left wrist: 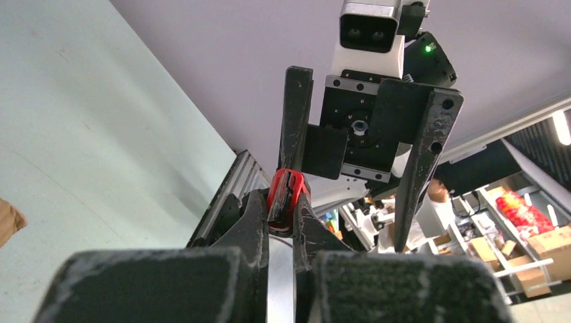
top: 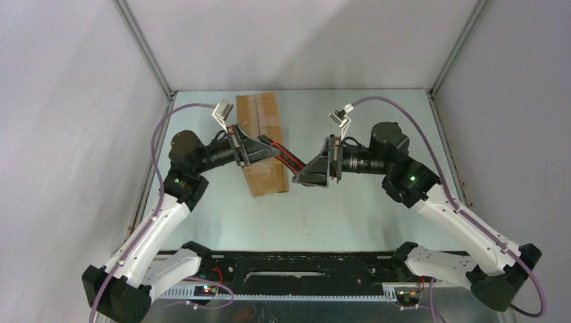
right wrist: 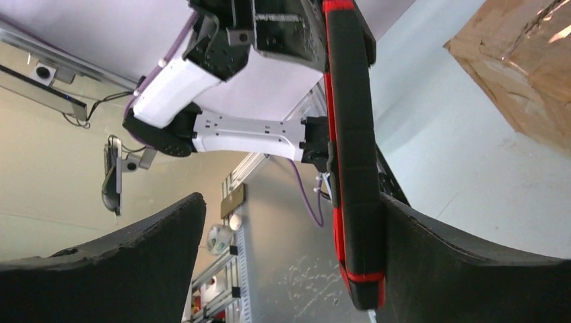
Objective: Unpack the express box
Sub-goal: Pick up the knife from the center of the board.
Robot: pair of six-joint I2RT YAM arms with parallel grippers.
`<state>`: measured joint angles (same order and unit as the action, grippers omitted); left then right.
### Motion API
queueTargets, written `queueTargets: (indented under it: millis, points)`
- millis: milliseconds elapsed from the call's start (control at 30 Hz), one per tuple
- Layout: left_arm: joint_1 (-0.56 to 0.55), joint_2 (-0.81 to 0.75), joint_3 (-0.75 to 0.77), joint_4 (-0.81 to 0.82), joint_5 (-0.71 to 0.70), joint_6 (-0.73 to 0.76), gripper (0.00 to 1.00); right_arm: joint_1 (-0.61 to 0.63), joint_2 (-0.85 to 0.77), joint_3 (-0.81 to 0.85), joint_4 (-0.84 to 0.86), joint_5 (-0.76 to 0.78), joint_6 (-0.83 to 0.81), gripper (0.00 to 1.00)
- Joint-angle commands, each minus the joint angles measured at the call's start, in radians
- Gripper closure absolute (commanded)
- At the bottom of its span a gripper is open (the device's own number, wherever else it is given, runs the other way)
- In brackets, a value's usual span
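My left gripper covers the knife's front end, so my right gripper should take the knife's handle, freeing my left gripper to turn the express box toward the knife.
The express box, a brown cardboard carton with taped flaps, lies on the table at the back centre, partly hidden under my left gripper. Its corner also shows in the right wrist view. My left gripper is shut on one end of a red-and-black utility knife and holds it above the table. The knife spans across to my right gripper. My right gripper is open wide, and the knife handle rests against its right finger.
The pale green table is boxed in by grey walls on three sides. The black arm-mount rail runs along the near edge. My right gripper's open fingers face the left wrist camera.
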<state>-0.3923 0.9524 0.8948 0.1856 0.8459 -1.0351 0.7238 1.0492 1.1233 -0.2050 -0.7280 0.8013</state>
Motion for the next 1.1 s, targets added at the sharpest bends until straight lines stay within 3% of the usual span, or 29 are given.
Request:
queueTargets:
  millis: [0, 200, 267, 400, 567, 600, 633, 733, 800, 1000, 1067]
  points:
    - [-0.019, -0.041, -0.084, 0.189, -0.074, -0.109, 1.0, 0.049, 0.038, 0.044, 0.151, 0.125, 0.028, 0.06]
    - [-0.054, -0.053, -0.11, 0.216, -0.082, -0.126, 1.0, 0.056, 0.133, 0.045, 0.268, 0.13, 0.071, 0.2]
    - [-0.054, -0.066, -0.12, 0.209, -0.09, -0.125, 1.0, 0.06, 0.15, 0.045, 0.286, 0.127, 0.083, 0.3]
    - [-0.054, -0.082, -0.131, 0.195, -0.102, -0.121, 1.0, 0.063, 0.159, 0.044, 0.281, 0.132, 0.085, 0.55]
    - [-0.054, -0.088, -0.139, 0.201, -0.108, -0.122, 1.0, 0.064, 0.158, 0.045, 0.268, 0.127, 0.086, 0.93]
    - [-0.053, -0.09, -0.139, 0.198, -0.113, -0.122, 0.85, 0.063, 0.159, 0.045, 0.266, 0.12, 0.087, 0.99]
    - [-0.051, -0.095, -0.14, 0.194, -0.122, -0.12, 0.61, 0.063, 0.158, 0.045, 0.263, 0.107, 0.087, 1.0]
    - [-0.037, -0.114, -0.13, 0.142, -0.147, -0.071, 0.08, 0.057, 0.156, 0.045, 0.238, 0.059, 0.078, 1.0]
    - [-0.01, -0.12, -0.104, 0.069, -0.125, -0.003, 0.0, 0.052, 0.146, 0.046, 0.193, 0.043, 0.056, 1.0]
    - [0.071, -0.16, 0.092, -0.482, -0.122, 0.494, 0.0, -0.001, 0.071, 0.046, -0.019, -0.009, -0.053, 1.0]
    - [0.072, -0.155, 0.134, -0.556, -0.086, 0.59, 0.0, -0.005, 0.048, 0.046, -0.074, -0.045, -0.096, 1.0]
